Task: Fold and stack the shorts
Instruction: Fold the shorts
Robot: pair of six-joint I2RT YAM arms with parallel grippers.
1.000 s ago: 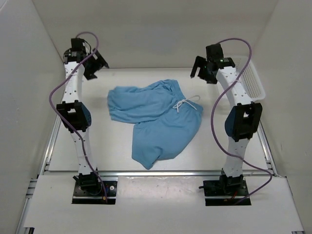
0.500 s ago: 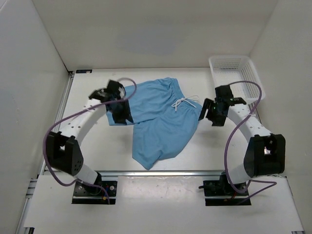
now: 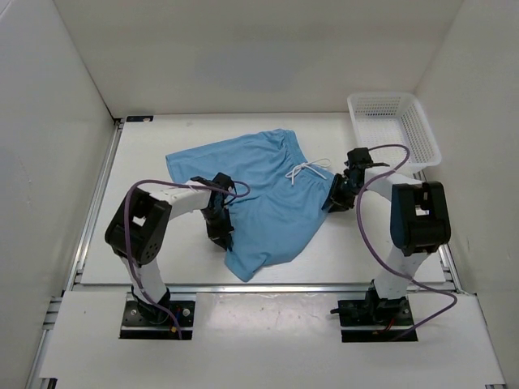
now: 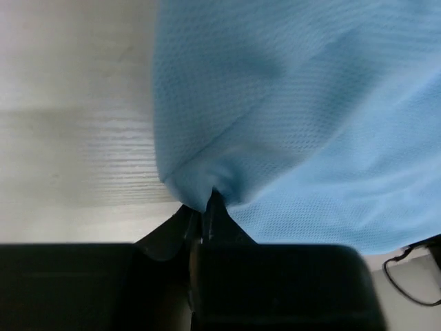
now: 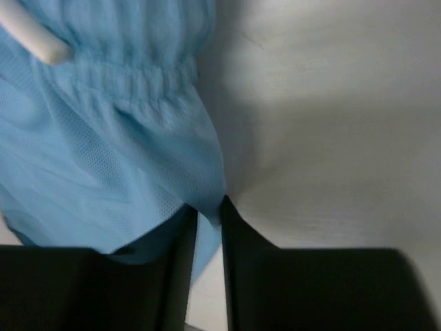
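Observation:
My left gripper's pinch sits short of the near leg's corner (image 3: 245, 272), which sticks out toward the rail, so I should open it, take the leg's near edge (image 3: 261, 265) and straighten it.
The light sky-blue shorts (image 3: 263, 194) lie spread on the white table, their white drawstring (image 3: 306, 172) toward the right. My left gripper (image 3: 220, 233) sits low at the left edge of the near leg. In the left wrist view its jaws (image 4: 207, 201) are shut on a pinched fold of the fabric (image 4: 289, 103). My right gripper (image 3: 336, 199) rests at the right side seam below the waistband. In the right wrist view its jaws (image 5: 209, 210) stand narrow with the blue cloth's edge (image 5: 117, 158) between them, near the gathered waistband (image 5: 131, 76).
A white mesh basket (image 3: 393, 121) stands at the back right corner. White walls close in the table on three sides. A metal rail (image 3: 268, 285) runs along the near edge, with both arm bases in front of it.
Both arms have swung down from a raised pose to the shorts' edges, and both grippers have closed on the cloth. The far leg of the shorts has shifted left.

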